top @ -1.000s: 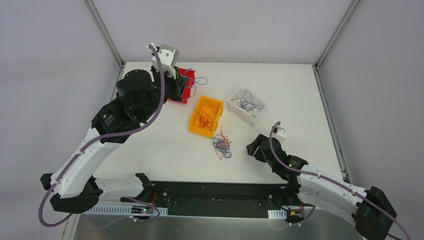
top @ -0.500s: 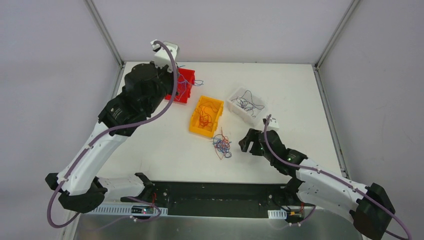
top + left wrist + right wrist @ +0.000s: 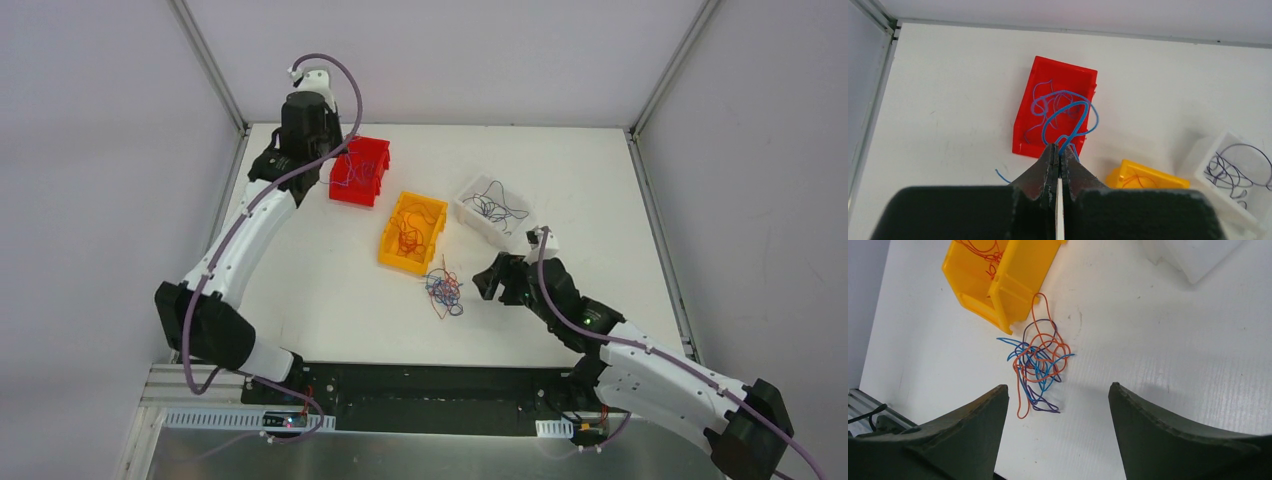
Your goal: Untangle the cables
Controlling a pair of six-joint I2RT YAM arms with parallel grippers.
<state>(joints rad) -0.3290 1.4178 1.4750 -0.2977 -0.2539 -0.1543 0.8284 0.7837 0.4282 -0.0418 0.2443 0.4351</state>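
Note:
The blue cable (image 3: 1083, 119) is clear of the orange and purple cables, so my left gripper should keep lowering toward the red bin's blue cables (image 3: 361, 174) and let go of the cable inside the bin.
A tangle of blue, orange and purple cables (image 3: 443, 290) lies on the white table in front of the yellow bin (image 3: 428, 212). In the right wrist view this tangle (image 3: 1040, 362) sits just ahead of my right gripper (image 3: 1058, 386), which is open and empty, and a little to its left in the top view (image 3: 487, 280). My left gripper (image 3: 1060, 146) is raised above the red bin (image 3: 1023, 125) and shut on a blue cable (image 3: 1068, 112). That cable loops up from the jaw tips over the bin.
The red bin (image 3: 372, 150) holds blue cables, the yellow bin (image 3: 973, 285) orange ones. A white bin (image 3: 470, 210) at the right holds dark ones (image 3: 1230, 167). A short blue cable end (image 3: 1002, 175) hangs in the air near the red bin.
The left arm has come down over the red bin, still shut. The right gripper has moved left toward the tangle and opened wider.

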